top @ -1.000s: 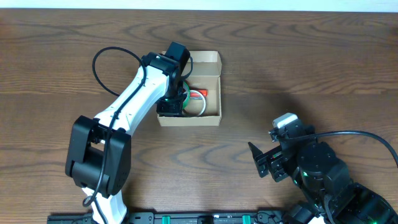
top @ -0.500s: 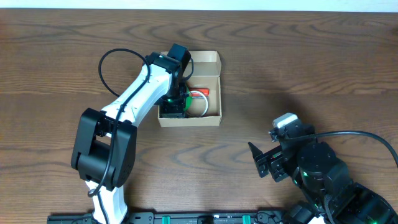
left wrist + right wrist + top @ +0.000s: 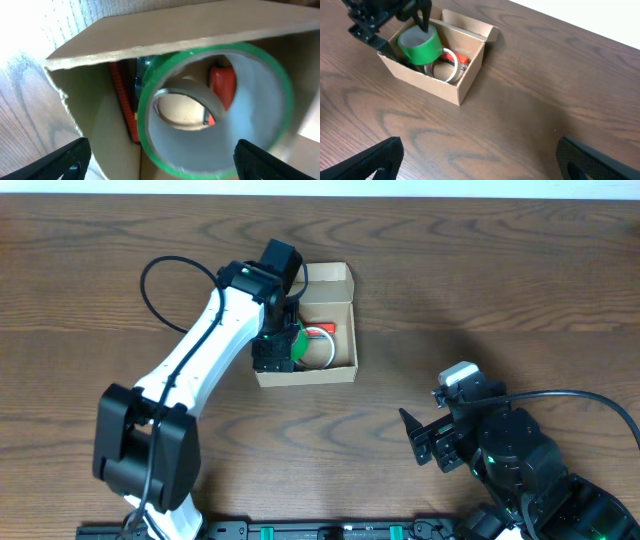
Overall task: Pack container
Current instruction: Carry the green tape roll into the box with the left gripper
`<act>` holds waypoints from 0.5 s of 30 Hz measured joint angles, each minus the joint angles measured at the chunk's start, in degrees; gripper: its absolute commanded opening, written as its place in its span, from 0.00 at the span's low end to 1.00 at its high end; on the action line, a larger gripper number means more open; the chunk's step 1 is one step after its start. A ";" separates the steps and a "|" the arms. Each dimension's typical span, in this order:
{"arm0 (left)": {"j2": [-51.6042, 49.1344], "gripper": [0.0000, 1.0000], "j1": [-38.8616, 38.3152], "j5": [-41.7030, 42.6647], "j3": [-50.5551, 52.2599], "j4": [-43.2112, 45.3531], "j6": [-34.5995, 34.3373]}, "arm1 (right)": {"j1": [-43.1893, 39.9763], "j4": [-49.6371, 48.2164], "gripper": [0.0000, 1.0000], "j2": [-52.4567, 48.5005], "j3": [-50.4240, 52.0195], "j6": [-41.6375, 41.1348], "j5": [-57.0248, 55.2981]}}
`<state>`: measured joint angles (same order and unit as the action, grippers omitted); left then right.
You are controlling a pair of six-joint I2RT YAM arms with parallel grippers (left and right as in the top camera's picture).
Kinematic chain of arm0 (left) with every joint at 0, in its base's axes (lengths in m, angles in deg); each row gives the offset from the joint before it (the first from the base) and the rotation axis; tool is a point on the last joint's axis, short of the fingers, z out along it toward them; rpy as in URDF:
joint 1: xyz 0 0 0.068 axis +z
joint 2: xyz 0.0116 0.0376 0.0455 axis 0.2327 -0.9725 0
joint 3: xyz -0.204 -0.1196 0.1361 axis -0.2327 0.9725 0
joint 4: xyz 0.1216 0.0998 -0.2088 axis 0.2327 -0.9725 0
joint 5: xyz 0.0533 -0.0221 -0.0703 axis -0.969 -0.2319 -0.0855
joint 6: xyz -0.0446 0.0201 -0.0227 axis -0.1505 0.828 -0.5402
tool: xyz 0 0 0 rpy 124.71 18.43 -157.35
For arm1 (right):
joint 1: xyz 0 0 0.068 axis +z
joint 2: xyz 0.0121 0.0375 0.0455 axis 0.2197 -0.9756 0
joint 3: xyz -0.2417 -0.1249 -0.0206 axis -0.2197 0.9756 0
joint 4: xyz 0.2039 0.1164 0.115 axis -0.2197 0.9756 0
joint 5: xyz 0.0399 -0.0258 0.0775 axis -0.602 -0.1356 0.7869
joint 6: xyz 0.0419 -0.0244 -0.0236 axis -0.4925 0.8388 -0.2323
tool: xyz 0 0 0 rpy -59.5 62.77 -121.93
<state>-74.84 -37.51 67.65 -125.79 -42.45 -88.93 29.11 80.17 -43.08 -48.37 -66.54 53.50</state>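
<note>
I should use my left gripper to lay the green tape roll point(image 3: 426, 52) flat inside the container point(image 3: 415, 65) before closing the lid flap, because the roll is leaning at a tilt above the container's side.
The container point(image 3: 305, 374) is a small tan cardboard box with its lid flap folded back, left of the table's middle. In it a green tape roll point(image 3: 293, 342) stands on edge, leaning over a clear tape roll point(image 3: 322, 348) and a red item point(image 3: 320, 330). My left gripper point(image 3: 275, 352) hangs over the box's left end, open. In the left wrist view its gripper point(image 3: 162, 159) has one finger to the left of the green tape roll point(image 3: 142, 105), with a gap between them, and the right finger overlapping the roll's rim. My right gripper point(image 3: 420, 438) stands open above bare wood at the front right, with nothing between its fingers.
In the right wrist view the container point(image 3: 427, 82) lies at upper left, with the left arm's gripper point(image 3: 402, 22) over the green roll point(image 3: 420, 45). A black cable point(image 3: 165, 275) loops beside the left arm. Dark wooden table point(image 3: 480, 270) all around.
My left gripper has gone from shut to open, letting go of the green tape roll in the box. Its elbow has swung left. The right arm has stayed still.
</note>
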 measured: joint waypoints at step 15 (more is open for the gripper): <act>1.14 0.74 0.00 -1.62 -3.63 3.76 20.98 | 0.00 0.00 0.99 0.00 0.00 0.00 0.02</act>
<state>-73.70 -37.51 66.03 -129.42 -38.70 -67.95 29.11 80.17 -43.08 -48.37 -66.54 53.52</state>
